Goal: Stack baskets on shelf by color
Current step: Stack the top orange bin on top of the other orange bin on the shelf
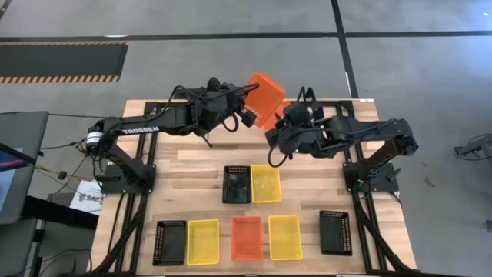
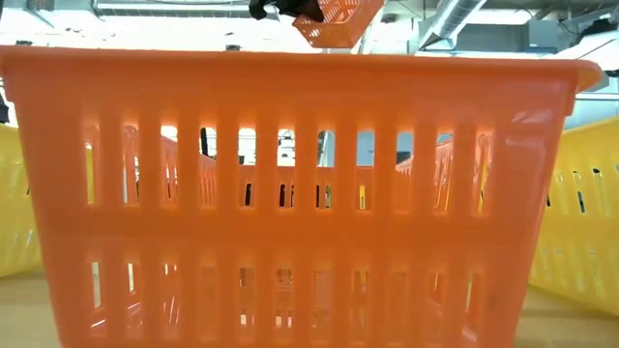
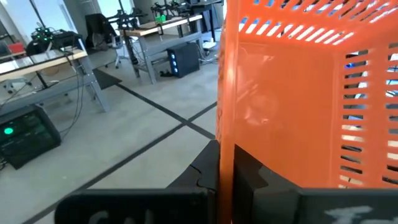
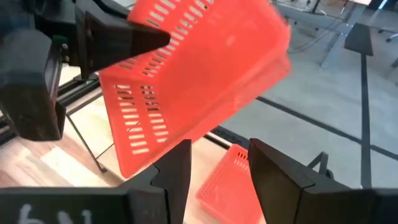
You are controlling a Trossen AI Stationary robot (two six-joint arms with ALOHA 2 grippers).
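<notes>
My right gripper needs to reach the tilted orange basket [image 1: 264, 95] and close on its rim [image 4: 283, 68] next, because only my left gripper is holding the basket up and my right gripper's fingers are still open and empty.
An orange basket [image 1: 265, 94] hangs tilted above the table's far edge, with my left gripper [image 1: 247, 114] shut on it; the low view shows it high up [image 2: 334, 24]. My right gripper [image 4: 217, 177] stands open just below and beside it, nothing between its fingers. A second orange basket [image 4: 233, 177] lies below, at the table's far edge. A thin black rod [image 4: 84, 140] there may belong to the shelf, which the arms mostly hide. Several more baskets lie flat on the table, among them black [image 1: 236, 183], yellow [image 1: 266, 183] and orange [image 1: 247, 236]. My left gripper pinches one wall of the tilted orange basket [image 3: 224, 155] between its two fingers, one finger on each face, near the rim [image 4: 152, 37]. The fingers [image 4: 124, 40] come nearly level from the table's left. The basket is lifted clear and tilted.
Near the front edge lie a black [image 1: 169, 242], a yellow [image 1: 203, 241], an orange, another yellow [image 1: 284, 236] and a black basket [image 1: 335, 232]. The front orange basket [image 2: 290, 193] fills the low view. Bare wood [image 1: 192, 154] lies between the arms and the baskets.
</notes>
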